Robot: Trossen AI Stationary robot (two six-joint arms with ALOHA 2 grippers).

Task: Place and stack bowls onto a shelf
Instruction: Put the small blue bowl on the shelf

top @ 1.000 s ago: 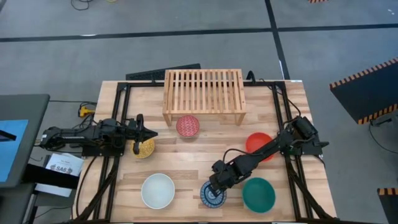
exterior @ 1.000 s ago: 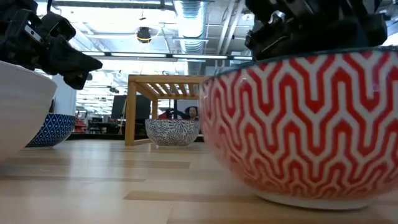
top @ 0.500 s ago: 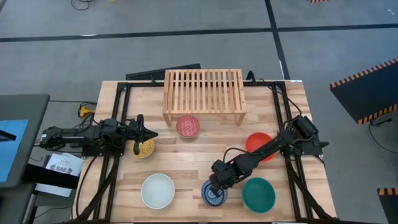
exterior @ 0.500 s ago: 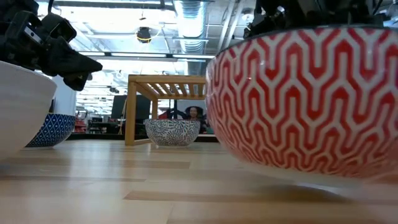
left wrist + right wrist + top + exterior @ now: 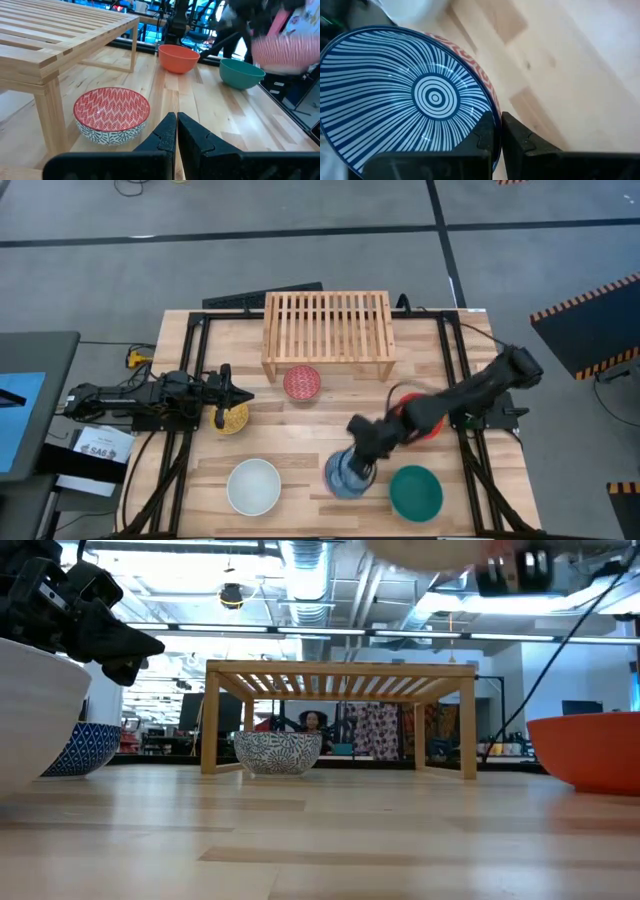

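The robot's right gripper should go on carrying the striped bowl, which faces up, to the shelf's slatted top, which is clear, until the bowl's base touches the shelf's slats.
My right gripper is shut on the blue-and-white striped bowl, whose outside is red-and-white, and carries it above the table's near middle. The left gripper hovers shut over the yellow patterned bowl. The pink-red patterned bowl stands on its base in front of the light-wood shelf. The plain red bowl, teal bowl and white bowl rest on the tabletop. My right gripper pinches the striped bowl's rim, with one finger inside the bowl and the other outside. The fingers slant down from above. The bowl is lifted clear of the table and hangs tilted below them.
The shelf's slatted top carries nothing. Black frame rails run along the table's left and right sides. Bare planks lie between the white bowl and the pink-red one. In the low view a person shows in the room behind the shelf.
My right gripper has risen with the striped bowl and moved a little toward the table's far right. The bowl has come off the table; in the low view it has climbed from filling the right side to the picture's top edge, uncovering the shelf and the red bowl.
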